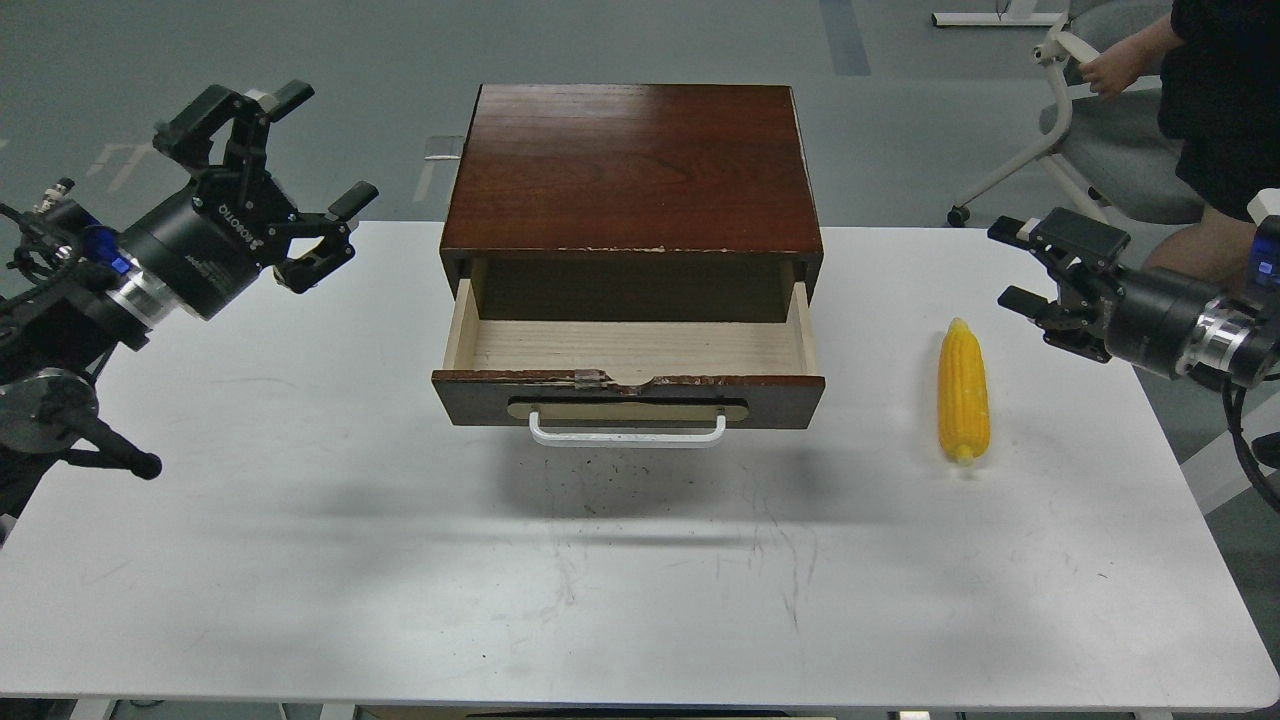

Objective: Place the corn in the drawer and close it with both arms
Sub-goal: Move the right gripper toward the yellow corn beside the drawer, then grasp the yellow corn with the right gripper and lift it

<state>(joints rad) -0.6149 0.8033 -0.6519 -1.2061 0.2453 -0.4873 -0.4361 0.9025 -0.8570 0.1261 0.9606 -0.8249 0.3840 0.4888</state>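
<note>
The yellow corn (963, 392) is shorter than the pale wood inside (636, 346) is wide, so the corn will fit crosswise when I lower it into the drawer.
The yellow corn (963, 390) lies on the white table (300, 560), right of the drawer, its tapered tip pointing away from me. The drawer (628, 397) is pulled open, with a dark front, a white bar handle (627, 433) and an empty pale wood inside. It belongs to a dark red-brown cabinet (628, 165). My left gripper (318, 145) is open and empty, held above the table's far left. My right gripper (1008, 264) is open and empty, just right of and beyond the corn, apart from it.
A person (1215, 90) sits on a grey office chair (1110, 130) beyond the table's far right corner. The table's right edge runs close under my right arm. Bare tabletop lies in front of the drawer.
</note>
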